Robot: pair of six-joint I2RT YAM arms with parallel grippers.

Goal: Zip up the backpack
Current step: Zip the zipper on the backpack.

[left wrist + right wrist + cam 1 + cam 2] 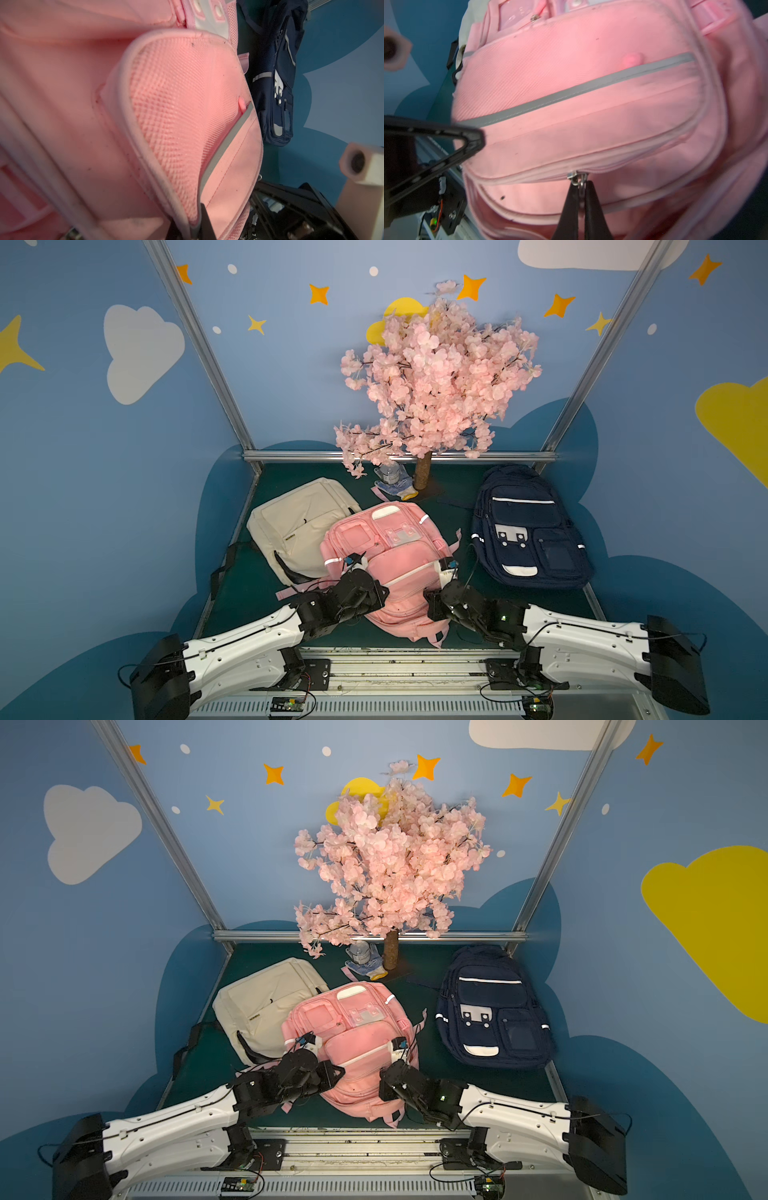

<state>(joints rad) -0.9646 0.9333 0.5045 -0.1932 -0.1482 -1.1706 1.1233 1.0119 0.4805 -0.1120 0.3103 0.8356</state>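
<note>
I should use my left gripper to steady the seam (552, 172) beside the zipper pull, because that gripper is holding the front pocket at the grey stripe's end (470, 121), far from the pull.
The pink backpack (399, 556) (357, 1036) lies face up in the middle of the green table, between my two arms. My left gripper (384, 591) (340, 1071) (192, 226) is shut on the left edge of the front pocket (176, 104), at the end of its grey stripe. My right gripper (428, 600) (382, 1081) (581, 187) is shut on the metal zipper pull (579, 179), at the seam below the front pocket's grey stripe (571, 93). I cannot tell how much of that zip is closed.
A cream backpack (299, 526) lies left of the pink one and touches it. A navy backpack (528, 531) lies to the right. A pink blossom tree (432, 377) stands at the back, with a metal can (390, 473) beside its trunk. The metal rail (395, 664) runs along the front.
</note>
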